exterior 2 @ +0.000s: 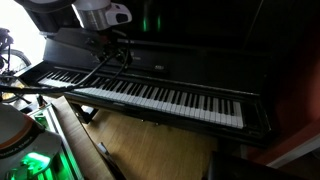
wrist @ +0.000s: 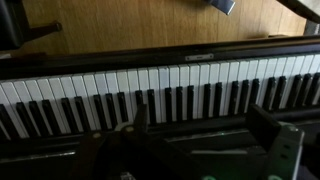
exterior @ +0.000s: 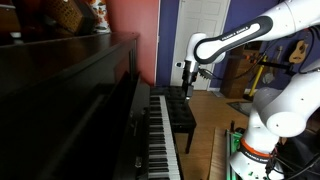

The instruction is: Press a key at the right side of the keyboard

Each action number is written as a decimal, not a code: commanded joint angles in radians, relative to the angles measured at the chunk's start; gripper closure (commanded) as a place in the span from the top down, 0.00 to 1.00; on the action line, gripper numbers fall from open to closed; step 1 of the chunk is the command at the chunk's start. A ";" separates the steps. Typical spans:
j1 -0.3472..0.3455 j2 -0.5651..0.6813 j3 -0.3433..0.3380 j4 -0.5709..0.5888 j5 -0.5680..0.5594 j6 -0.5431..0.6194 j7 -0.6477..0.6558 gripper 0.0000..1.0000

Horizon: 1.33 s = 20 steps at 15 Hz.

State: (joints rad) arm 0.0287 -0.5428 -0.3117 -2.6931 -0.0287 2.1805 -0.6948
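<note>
My gripper is hovering open above the middle keys (exterior 2: pixel 125 88), so I should move it over to the keyboard's end (exterior 2: pixel 228 114) by the black bench and close its fingers before I press.
The keyboard (exterior 2: pixel 165 97) is a long row of white and black keys on a dark glossy upright piano; it shows in both exterior views (exterior: pixel 160 135) and runs across the wrist view (wrist: pixel 160 85). My gripper (exterior: pixel 186 78) hangs from the white arm and hovers a little above the keys, touching none. In an exterior view the gripper (exterior 2: pixel 117 55) is over the left-middle stretch of the keyboard. In the wrist view the gripper's (wrist: pixel 200 118) two dark fingers stand wide apart with nothing between them, so it is open and empty.
A black padded bench (exterior: pixel 180 112) stands in front of the keys. The robot base (exterior: pixel 252 155) is next to the bench on a raised stand. A wooden cabinet stands by the far wall. Objects (exterior: pixel 70 15) stand on the piano top.
</note>
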 commanded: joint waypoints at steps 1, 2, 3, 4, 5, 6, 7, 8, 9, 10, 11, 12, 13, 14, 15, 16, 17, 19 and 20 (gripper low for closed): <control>-0.060 0.147 -0.062 0.067 -0.025 0.039 -0.153 1.00; -0.061 0.065 -0.014 0.027 0.006 0.013 -0.101 1.00; -0.076 0.088 -0.019 0.036 0.009 0.018 -0.120 1.00; -0.079 0.093 -0.016 0.039 0.010 0.018 -0.120 1.00; -0.077 0.091 -0.010 0.039 0.010 0.018 -0.119 1.00; -0.076 0.088 -0.003 0.039 0.010 0.018 -0.117 1.00; -0.075 0.085 0.002 0.039 0.009 0.018 -0.115 1.00; -0.075 0.084 0.003 0.039 0.009 0.018 -0.115 1.00; -0.075 0.084 0.003 0.039 0.009 0.018 -0.115 1.00; -0.074 0.083 0.003 0.039 0.009 0.018 -0.115 1.00; -0.074 0.083 0.003 0.039 0.009 0.018 -0.115 1.00; -0.074 0.083 0.003 0.039 0.009 0.018 -0.115 1.00; -0.074 0.082 0.003 0.039 0.009 0.018 -0.115 1.00; -0.074 0.082 0.003 0.039 0.009 0.018 -0.115 1.00; -0.089 0.120 0.007 0.060 -0.017 0.028 -0.096 1.00; -0.109 0.156 -0.002 0.083 -0.043 0.036 -0.101 1.00; -0.124 0.199 -0.025 0.116 -0.046 0.030 -0.121 1.00; -0.144 0.271 -0.050 0.169 -0.041 0.046 -0.158 1.00; -0.157 0.326 -0.056 0.210 -0.042 0.058 -0.164 1.00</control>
State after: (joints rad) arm -0.0962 -0.3734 -0.3427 -2.5891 -0.0609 2.2131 -0.8170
